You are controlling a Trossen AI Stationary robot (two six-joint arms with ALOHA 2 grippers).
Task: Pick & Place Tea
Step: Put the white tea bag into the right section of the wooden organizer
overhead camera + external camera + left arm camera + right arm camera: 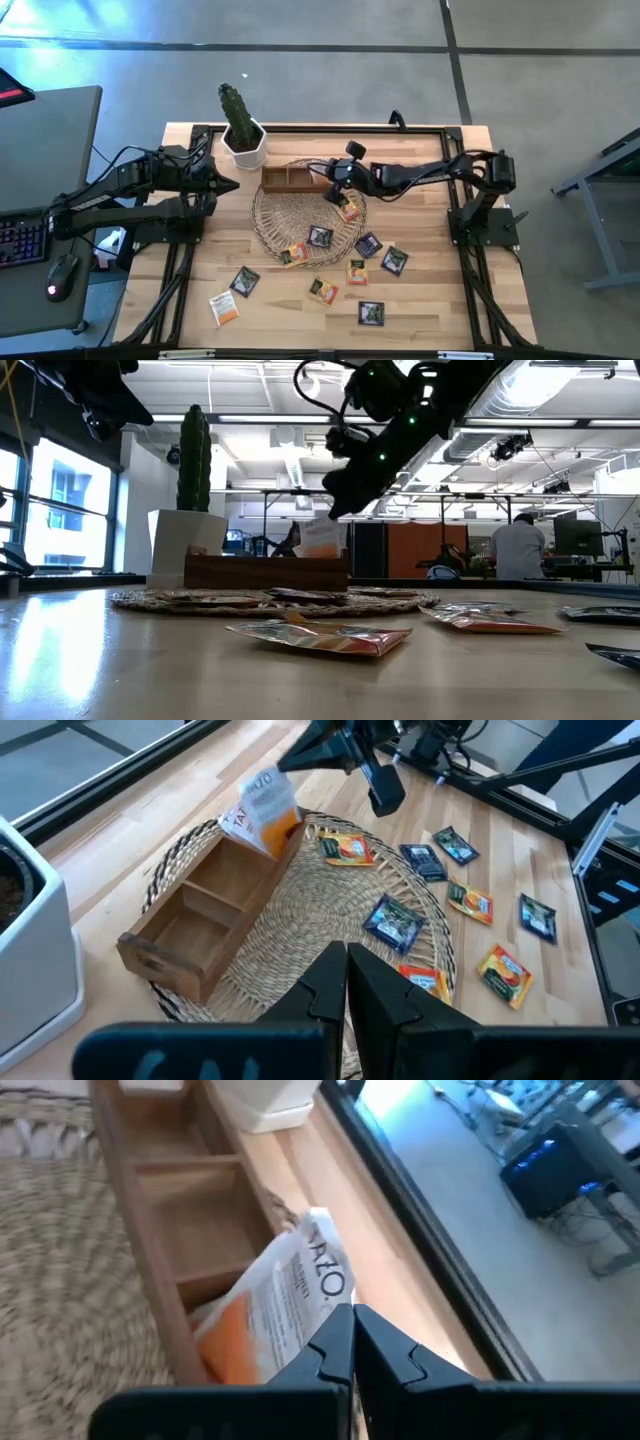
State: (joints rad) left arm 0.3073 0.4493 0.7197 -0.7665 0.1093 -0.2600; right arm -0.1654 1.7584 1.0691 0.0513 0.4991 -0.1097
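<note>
The other orange-and-white tea sachet (224, 308) is far from my right gripper, so I should get it with my left gripper and pass it across above the wicker mat (285, 222).
My right gripper (336, 183) reaches in from the table's right and is shut on an orange-and-white tea sachet (262, 812). It holds the sachet over the right end of the brown wooden box (285, 178), which stands on the far edge of the round wicker mat (272, 225). Several other tea sachets lie flat on the mat (320, 237) and on the table in front of it (357, 271). My left gripper (232, 184) waits shut, raised at the box's left. My right gripper pinches the sachet's upper white edge (322, 1312) between its two fingers, coming from the table's right and slanting down. The sachet hangs tilted beyond the fingertips, its orange lower end (281, 830) at the box's end compartment; I cannot tell whether it touches the box.
A white pot with a cactus (243, 140) stands just behind the box's left end. Loose sachets are scattered toward the near edge (371, 313) and near left (224, 307). A black frame runs along the table's far edge (320, 128).
</note>
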